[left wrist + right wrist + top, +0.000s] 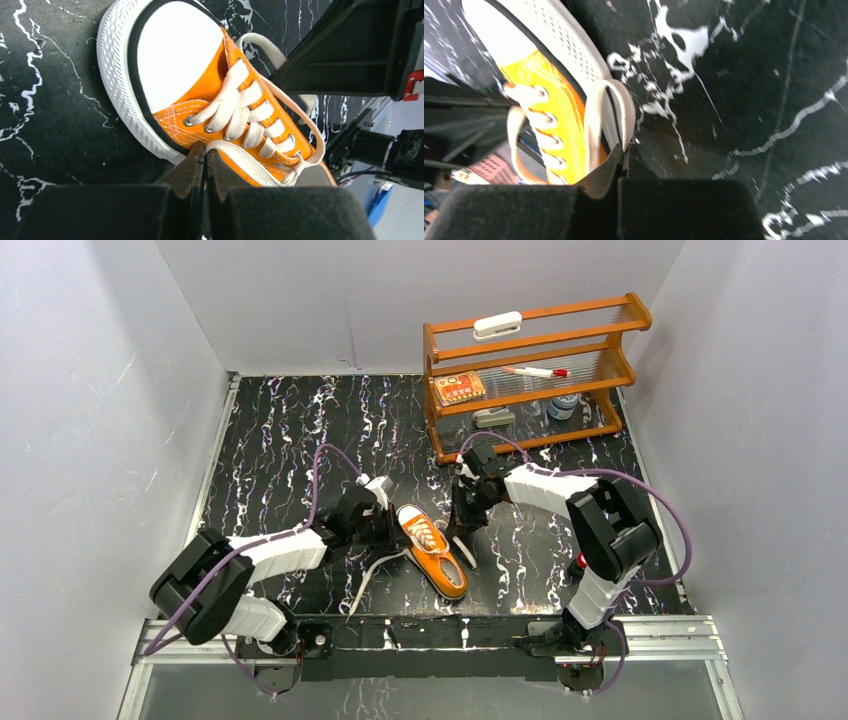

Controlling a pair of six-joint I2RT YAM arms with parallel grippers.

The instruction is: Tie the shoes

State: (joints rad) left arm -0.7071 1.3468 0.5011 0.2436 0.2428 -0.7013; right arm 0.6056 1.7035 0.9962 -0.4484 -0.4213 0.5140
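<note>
I need to have my left gripper ease its lace in over the sneaker's eyelets (425,534) and straighten the sneaker first, because the sneaker lies crooked with its heel (452,587) turned away from my left gripper.
One orange sneaker (436,548) with white toe cap and white laces lies on the black marbled table, toe toward the back. My left gripper (384,520) is at its left side, shut on a white lace (260,167) that runs from the top eyelets into the fingertips (197,159). My right gripper (462,523) is at the shoe's right side, shut on a loop of white lace (616,112) beside the sole. The shoe also shows in the left wrist view (200,95) and the right wrist view (564,110). A loose lace end (372,575) trails toward the front edge.
A wooden shelf rack (530,375) stands at the back right, holding a white block, a pen, an orange box and small items. Grey walls close in both sides. The metal rail (430,635) runs along the front edge.
</note>
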